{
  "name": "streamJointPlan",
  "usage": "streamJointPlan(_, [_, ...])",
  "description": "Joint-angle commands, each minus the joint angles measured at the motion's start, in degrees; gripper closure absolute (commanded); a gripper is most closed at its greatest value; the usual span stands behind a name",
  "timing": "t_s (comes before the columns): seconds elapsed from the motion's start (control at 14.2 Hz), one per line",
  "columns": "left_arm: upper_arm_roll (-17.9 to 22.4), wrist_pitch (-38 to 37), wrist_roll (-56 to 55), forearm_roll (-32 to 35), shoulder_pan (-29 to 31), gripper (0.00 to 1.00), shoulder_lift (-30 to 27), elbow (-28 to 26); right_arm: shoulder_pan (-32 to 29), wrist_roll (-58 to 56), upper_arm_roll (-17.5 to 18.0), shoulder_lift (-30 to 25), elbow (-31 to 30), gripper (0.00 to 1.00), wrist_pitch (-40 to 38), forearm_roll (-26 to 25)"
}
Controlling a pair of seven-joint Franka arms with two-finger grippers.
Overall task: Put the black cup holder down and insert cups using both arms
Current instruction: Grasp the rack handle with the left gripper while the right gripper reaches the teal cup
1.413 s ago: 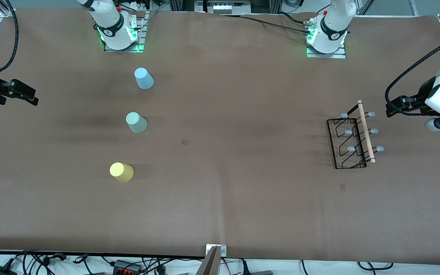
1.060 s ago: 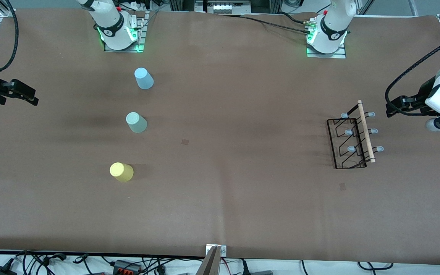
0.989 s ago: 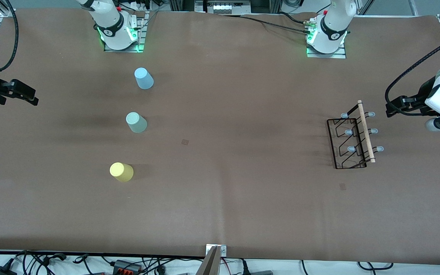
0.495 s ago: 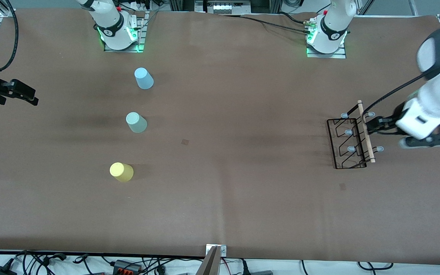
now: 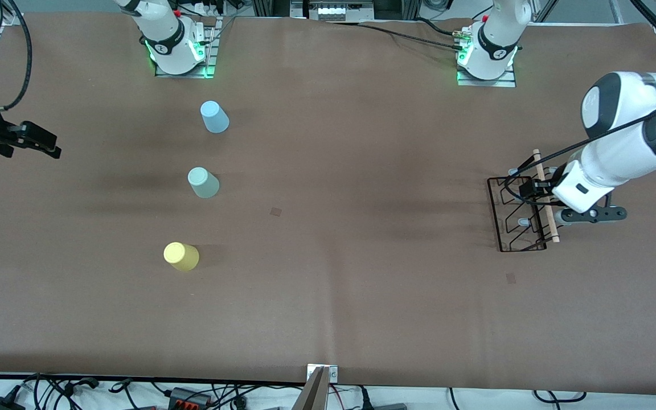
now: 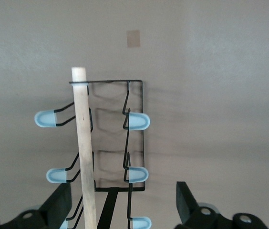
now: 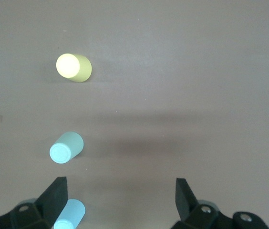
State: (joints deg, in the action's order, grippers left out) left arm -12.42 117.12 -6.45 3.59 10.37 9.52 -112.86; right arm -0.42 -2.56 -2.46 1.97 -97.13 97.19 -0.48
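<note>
My gripper will carry the black cup holder [image 5: 520,215], and it will follow, tilting slightly around the round wooden rod, because the rod passes through a wire loop [image 6: 79,82].
The black cup holder [image 5: 511,228] stands at the left arm's end of the table, its wooden rod handle [image 5: 549,219] on top. My left gripper [image 5: 524,190] hangs open over it. In the left wrist view the rod [image 6: 84,148] and blue-capped pegs [image 6: 138,121] lie between the open left gripper's [image 6: 122,206] fingers, untouched. The light blue cup [image 5: 214,117], mint cup [image 5: 203,182] and yellow cup [image 5: 180,256] stand upside down toward the right arm's end. My right gripper [image 5: 40,143] waits open in the air at that end of the table. Its wrist view shows the right gripper [image 7: 120,198] with the yellow cup [image 7: 74,67], mint cup [image 7: 66,147] and blue cup [image 7: 70,213].
The brown table [image 5: 362,273] carries two small dark square marks, one near the middle [image 5: 275,211] and one nearer the front camera than the holder [image 5: 511,278]. The arm bases [image 5: 180,48] stand along the table's edge farthest from the front camera.
My left arm has come down and now holds its open gripper over the cup holder. The right arm has barely moved. The cups and holder have not moved.
</note>
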Motion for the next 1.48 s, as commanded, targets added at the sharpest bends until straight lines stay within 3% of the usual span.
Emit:
streamJointPlan(0.0, [-0.15, 2.22, 3.71, -0.25, 2.19, 0.13, -1.44, -2.97, 1.21, 0.09, 0.26, 2.15, -0.07, 0.0, 0.46, 0.04])
streamJointPlan(0.07, [-0.06, 2.49, 4.68, -0.25, 2.63, 0.13, -1.18, -3.33, 1.65, 0.1, 0.26, 3.2, 0.01, 0.0, 0.46, 0.04])
streamJointPlan(0.28, [-0.06, 2.5, 5.22, -0.25, 3.51, 0.33, -1.17, -4.9, 3.84, 0.27, 0.26, 6.54, 0.37, 0.0, -0.16, 0.04])
streamJointPlan(0.64, [0.03, 4.6, 5.22, 0.01, 3.51, 0.44, -0.12, -7.29, 7.35, 0.97, 0.26, 11.38, 0.02, 0.0, 0.89, 0.91])
streamJointPlan(0.85, [0.03, 5.31, 5.22, 0.1, 4.04, 0.57, 0.15, -7.29, 10.69, 4.65, 0.26, 13.84, -0.33, 0.0, 1.51, 1.09])
streamJointPlan(1.13, [0.03, 5.4, 5.22, 0.1, 4.22, 0.96, 0.41, -7.29, 12.11, 8.52, 0.26, 17.09, -2.0, 0.0, 3.0, 4.42])
streamJointPlan(1.41, [-0.93, 0.94, 4.17, -0.6, 2.73, 0.99, -0.12, -4.14, 14.48, 11.78, 0.26, 16.49, -9.46, 0.0, 11.95, 4.43])
